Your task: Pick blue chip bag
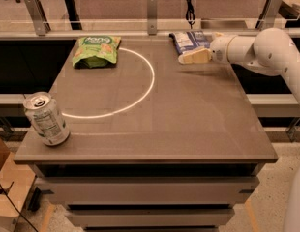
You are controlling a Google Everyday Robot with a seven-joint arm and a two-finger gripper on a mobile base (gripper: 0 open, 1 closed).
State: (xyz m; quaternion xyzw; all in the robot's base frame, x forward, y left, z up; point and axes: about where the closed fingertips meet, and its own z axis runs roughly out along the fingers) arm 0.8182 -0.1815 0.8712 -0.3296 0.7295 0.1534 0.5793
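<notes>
The blue chip bag [188,40] will buckle and bunch up when I squeeze and lift it, because one cream finger [195,56] lies along the flat chip bag's front edge.
The blue chip bag [187,40] lies flat at the far right of the table top, dark blue with white print. My gripper [198,51] comes in from the right at table height, right at the bag's near right side. It is open: one cream finger [194,57] lies along the bag's front edge, and a bit of the other shows behind the bag's right end. It holds nothing. The white arm [266,50] stretches off to the right.
A green chip bag [96,50] lies at the far left. A silver-green drink can [46,119] stands at the near left corner. A white circle line [140,88] is drawn on the brown table [188,129]. A rail with posts runs behind the table.
</notes>
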